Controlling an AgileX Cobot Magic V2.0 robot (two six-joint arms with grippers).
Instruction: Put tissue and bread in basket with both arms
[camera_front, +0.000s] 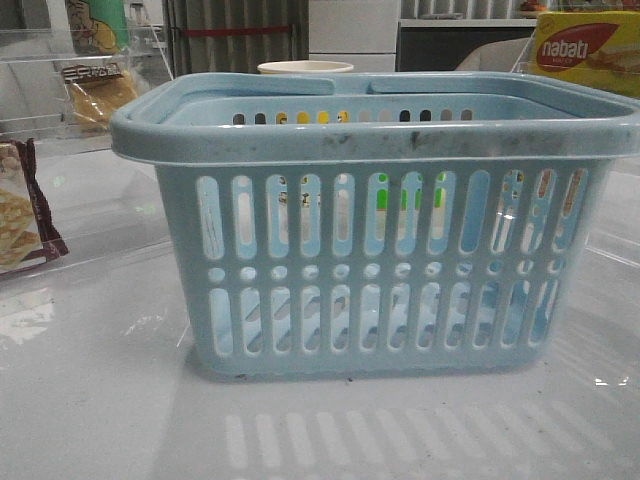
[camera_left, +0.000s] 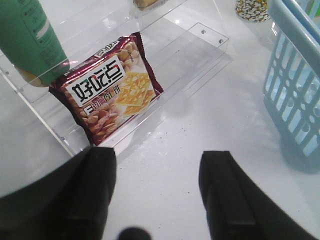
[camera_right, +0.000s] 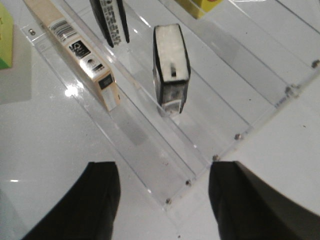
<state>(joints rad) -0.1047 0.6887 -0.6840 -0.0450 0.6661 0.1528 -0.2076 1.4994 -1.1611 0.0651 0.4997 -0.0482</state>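
Observation:
The bottom of the light-blue basket (camera_front: 380, 225) should be empty when I carry the tissue over the basket, because only pale light shows through the lower slots (camera_front: 385, 317).
The light-blue basket (camera_front: 370, 270) fills the middle of the front view; its side also shows in the left wrist view (camera_left: 295, 90). The bread (camera_front: 95, 95), golden in a clear wrapper, stands on a clear shelf at the far left. The tissue (camera_right: 171, 67), a black pack with a pale band, stands on a clear acrylic shelf ahead of my right gripper (camera_right: 164, 167), which is open and empty. My left gripper (camera_left: 160, 152) is open and empty over the white table, just short of the maroon cracker bag (camera_left: 112, 87). Neither gripper shows in the front view.
A green tube (camera_left: 30, 40) stands by the cracker bag on a clear acrylic stand (camera_left: 200, 45). A beige box (camera_right: 75, 50) and a black pack (camera_right: 111, 20) stand near the tissue. A yellow nabati box (camera_front: 585, 50) is at the far right, and a cup (camera_front: 305, 68) is behind the basket.

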